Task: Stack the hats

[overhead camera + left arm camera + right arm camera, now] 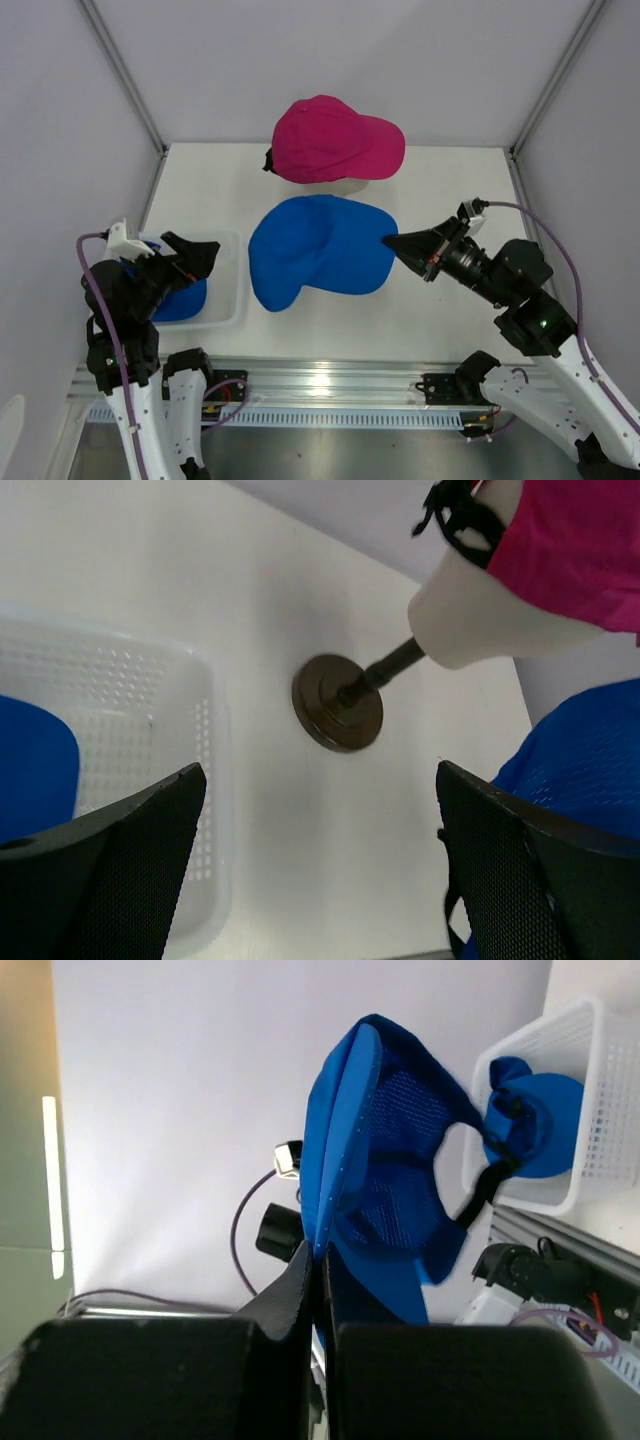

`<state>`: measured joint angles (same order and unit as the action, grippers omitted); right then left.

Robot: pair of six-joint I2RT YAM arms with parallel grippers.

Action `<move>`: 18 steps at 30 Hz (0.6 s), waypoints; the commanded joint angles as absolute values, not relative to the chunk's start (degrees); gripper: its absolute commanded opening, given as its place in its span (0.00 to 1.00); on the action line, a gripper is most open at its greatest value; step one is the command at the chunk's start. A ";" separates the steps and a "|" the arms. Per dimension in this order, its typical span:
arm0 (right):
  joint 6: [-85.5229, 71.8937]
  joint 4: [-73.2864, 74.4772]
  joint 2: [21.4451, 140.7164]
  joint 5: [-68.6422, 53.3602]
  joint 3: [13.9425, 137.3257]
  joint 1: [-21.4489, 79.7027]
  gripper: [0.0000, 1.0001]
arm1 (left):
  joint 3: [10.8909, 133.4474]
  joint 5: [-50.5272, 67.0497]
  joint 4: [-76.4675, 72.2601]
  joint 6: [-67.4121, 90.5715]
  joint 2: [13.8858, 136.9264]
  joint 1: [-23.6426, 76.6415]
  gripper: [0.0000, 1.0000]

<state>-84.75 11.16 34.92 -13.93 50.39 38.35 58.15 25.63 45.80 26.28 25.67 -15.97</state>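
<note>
My right gripper should move the cap to bring its back strap (486, 1194) to my left gripper before both grippers stack the cap, because the royal blue cap's back end (268, 262) is hanging free.
A royal blue cap (315, 252) hangs in the air over the table's middle. My right gripper (392, 242) is shut on its brim edge; the right wrist view shows the cap (385, 1160) from below, brim pinched between the jaws. A magenta-pink cap (330, 138) sits on the cream mannequin head at the back, seen in the left wrist view (575, 545). Another blue cap (180, 296) lies in the white mesh basket (228, 300). My left gripper (200, 258) is open and empty above the basket's right edge.
The mannequin head (470, 615) stands upright on a brown round stand (338, 702) on the white table. The basket (130, 730) sits at the front left, near the table's left edge. Grey walls and metal frame posts close in the back.
</note>
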 commanded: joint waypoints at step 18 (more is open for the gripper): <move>-78.82 11.87 61.60 -30.12 93.60 37.18 0.00 | 56.25 29.80 42.89 30.23 27.69 -15.73 1.00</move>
<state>-75.88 22.41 59.57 -20.34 88.64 37.34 54.35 28.75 44.60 29.56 27.03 -15.97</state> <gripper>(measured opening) 0.014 0.994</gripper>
